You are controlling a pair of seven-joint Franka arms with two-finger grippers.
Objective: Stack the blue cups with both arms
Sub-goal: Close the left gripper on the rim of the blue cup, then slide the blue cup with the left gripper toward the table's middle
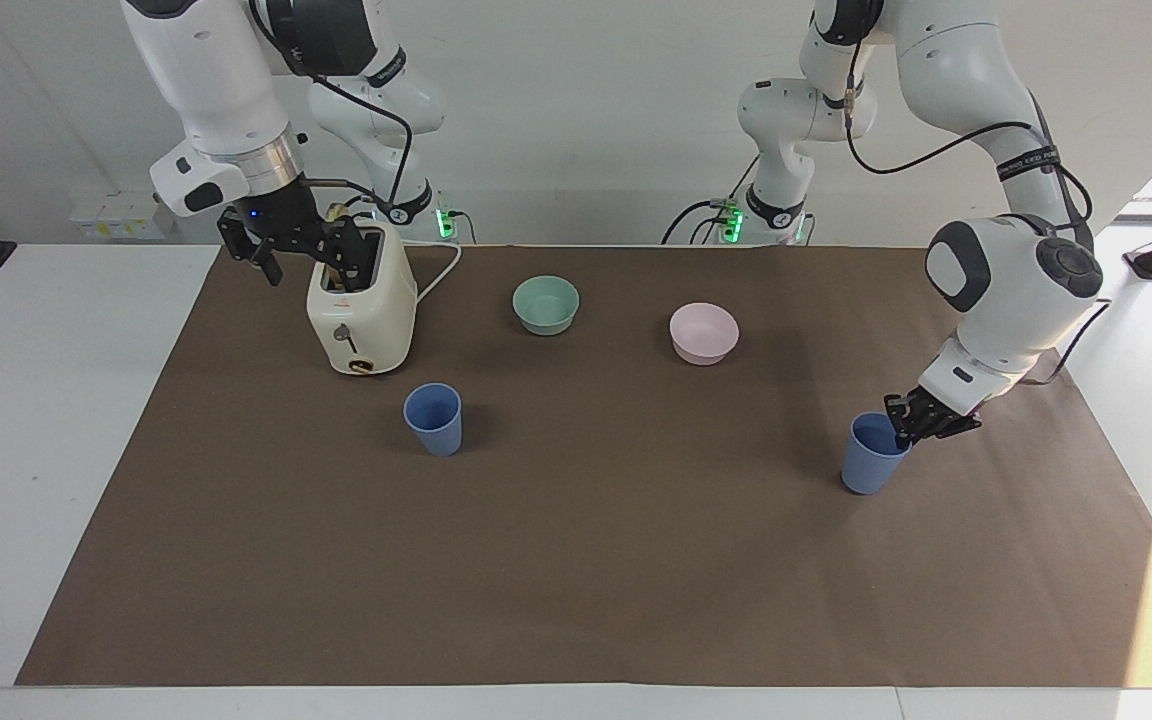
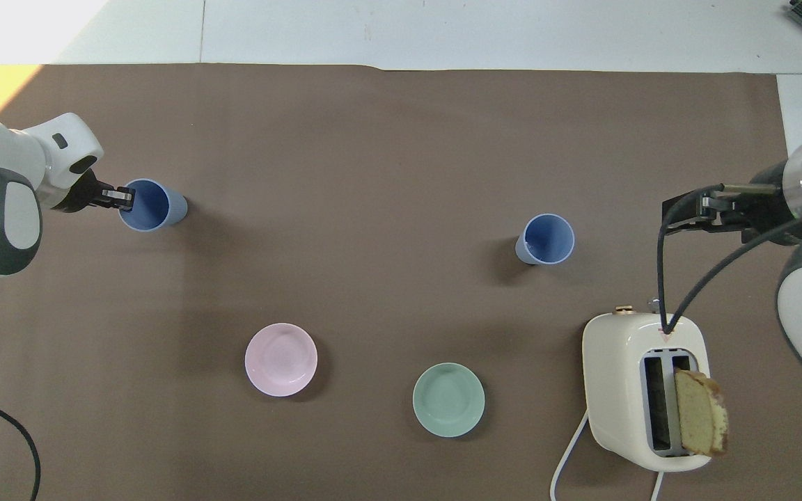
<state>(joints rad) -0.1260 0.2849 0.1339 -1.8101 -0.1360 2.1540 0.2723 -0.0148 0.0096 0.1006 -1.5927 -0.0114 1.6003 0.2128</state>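
Both blue cups get narrower toward the cups' base (image 2: 174,208). So the one nearer the toaster (image 2: 545,239) will fit inside the other almost rim to rim when I lower it in.
One blue cup (image 1: 874,460) (image 2: 154,207) is upright at the left arm's end of the brown mat. My left gripper (image 1: 904,430) (image 2: 124,200) is shut on this cup's rim, on the side toward the mat's edge, one finger inside the cup. Its base touches the mat. The other blue cup (image 1: 434,418) (image 2: 546,239) stands alone, a little farther from the robots than the toaster. My right gripper (image 1: 308,262) (image 2: 683,209) hangs open by the toaster's top, holding nothing; that arm waits.
A cream toaster (image 1: 361,310) (image 2: 645,390) with a bread slice (image 2: 700,410) in one slot stands near the right arm. A teal bowl (image 1: 546,303) (image 2: 448,399) and a pink bowl (image 1: 704,332) (image 2: 281,359) sit between the arms' bases and the cups.
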